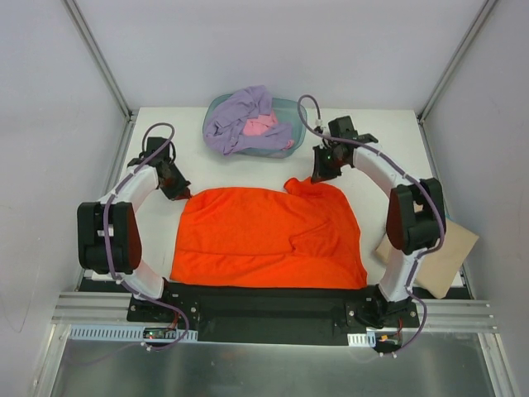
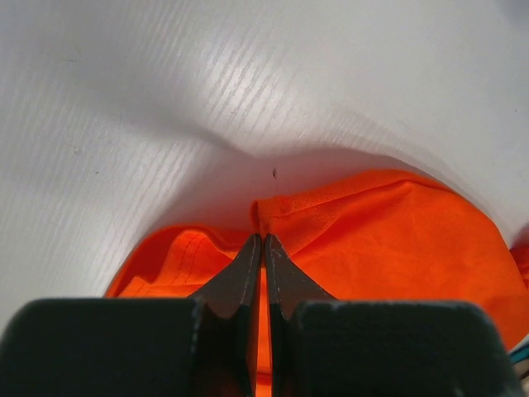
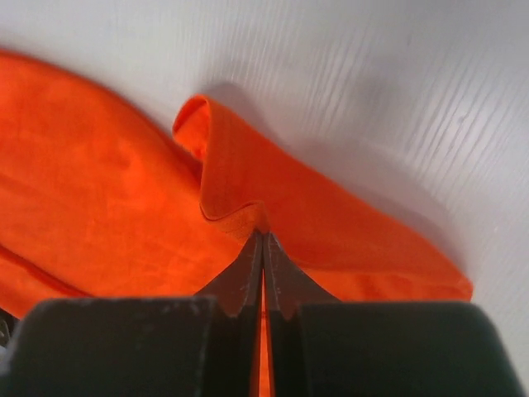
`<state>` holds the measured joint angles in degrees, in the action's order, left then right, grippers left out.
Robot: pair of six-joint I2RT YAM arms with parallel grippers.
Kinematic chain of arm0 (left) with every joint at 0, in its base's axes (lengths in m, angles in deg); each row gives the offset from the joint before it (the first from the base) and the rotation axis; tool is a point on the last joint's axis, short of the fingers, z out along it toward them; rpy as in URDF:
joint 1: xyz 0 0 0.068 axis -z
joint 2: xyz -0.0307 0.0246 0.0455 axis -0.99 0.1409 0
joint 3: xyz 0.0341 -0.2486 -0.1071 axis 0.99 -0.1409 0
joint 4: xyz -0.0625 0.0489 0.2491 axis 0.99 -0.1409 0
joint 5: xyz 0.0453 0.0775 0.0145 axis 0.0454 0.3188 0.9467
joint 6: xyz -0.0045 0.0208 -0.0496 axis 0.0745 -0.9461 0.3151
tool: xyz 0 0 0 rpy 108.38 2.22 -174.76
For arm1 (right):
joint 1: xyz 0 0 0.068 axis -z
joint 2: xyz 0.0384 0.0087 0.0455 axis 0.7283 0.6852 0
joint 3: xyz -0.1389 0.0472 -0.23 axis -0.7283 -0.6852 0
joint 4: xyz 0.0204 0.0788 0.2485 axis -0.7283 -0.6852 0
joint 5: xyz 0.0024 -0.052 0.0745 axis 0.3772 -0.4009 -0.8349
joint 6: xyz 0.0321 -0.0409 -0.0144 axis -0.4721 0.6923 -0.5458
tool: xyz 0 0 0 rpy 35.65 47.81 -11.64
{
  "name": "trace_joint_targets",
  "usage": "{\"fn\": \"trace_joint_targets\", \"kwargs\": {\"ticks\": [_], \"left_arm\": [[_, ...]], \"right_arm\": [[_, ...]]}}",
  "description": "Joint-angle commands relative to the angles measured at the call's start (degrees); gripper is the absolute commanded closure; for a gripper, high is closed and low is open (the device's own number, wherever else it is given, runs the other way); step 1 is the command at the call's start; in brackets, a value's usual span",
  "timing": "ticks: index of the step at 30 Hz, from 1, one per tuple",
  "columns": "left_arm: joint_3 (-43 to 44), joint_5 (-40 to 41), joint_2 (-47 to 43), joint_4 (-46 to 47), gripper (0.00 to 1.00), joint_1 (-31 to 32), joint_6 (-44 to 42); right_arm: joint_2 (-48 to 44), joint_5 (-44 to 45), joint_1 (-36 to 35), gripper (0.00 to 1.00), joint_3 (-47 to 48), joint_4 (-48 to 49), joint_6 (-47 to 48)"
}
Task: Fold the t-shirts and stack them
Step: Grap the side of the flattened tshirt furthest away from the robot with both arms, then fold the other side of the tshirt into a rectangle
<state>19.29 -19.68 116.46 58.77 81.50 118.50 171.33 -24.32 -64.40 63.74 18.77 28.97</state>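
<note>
The robot's grippers pinch both far corners and the near half (image 1: 256, 269) lies flat, so the right gripper should go on pulling its corner over until it gets to the near hem (image 1: 340, 286).
The orange-red t-shirt (image 1: 269, 236) lies spread on the white table. My left gripper (image 1: 175, 188) is shut on its far left corner; in the left wrist view the shut fingertips (image 2: 263, 241) pinch the cloth (image 2: 372, 240). My right gripper (image 1: 318, 175) is shut on the far right corner, which is lifted and bunched; the right wrist view shows the fingertips (image 3: 262, 240) pinching a folded hem (image 3: 240, 178). A lavender-purple t-shirt (image 1: 235, 120) and a pink t-shirt (image 1: 260, 126) lie crumpled in the teal tub (image 1: 289, 112) at the back.
A tan cardboard sheet (image 1: 442, 256) lies at the right edge of the table, partly under the right arm. White walls and metal frame posts surround the table (image 1: 388, 141).
</note>
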Motion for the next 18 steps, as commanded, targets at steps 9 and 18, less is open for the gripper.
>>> {"fn": "trace_joint_targets", "kwargs": {"ticks": [9,18], "left_arm": [[-9.82,0.17,-14.12,0.59,1.00,2.07,0.28],[-18.35,6.67,-27.13,0.50,1.00,2.07,3.18]], "right_arm": [[-27.47,6.79,-6.17,0.99,-23.78,3.57,-2.17],[-42.42,13.57,-6.78,0.99,-34.15,-1.79,-3.14]]}}
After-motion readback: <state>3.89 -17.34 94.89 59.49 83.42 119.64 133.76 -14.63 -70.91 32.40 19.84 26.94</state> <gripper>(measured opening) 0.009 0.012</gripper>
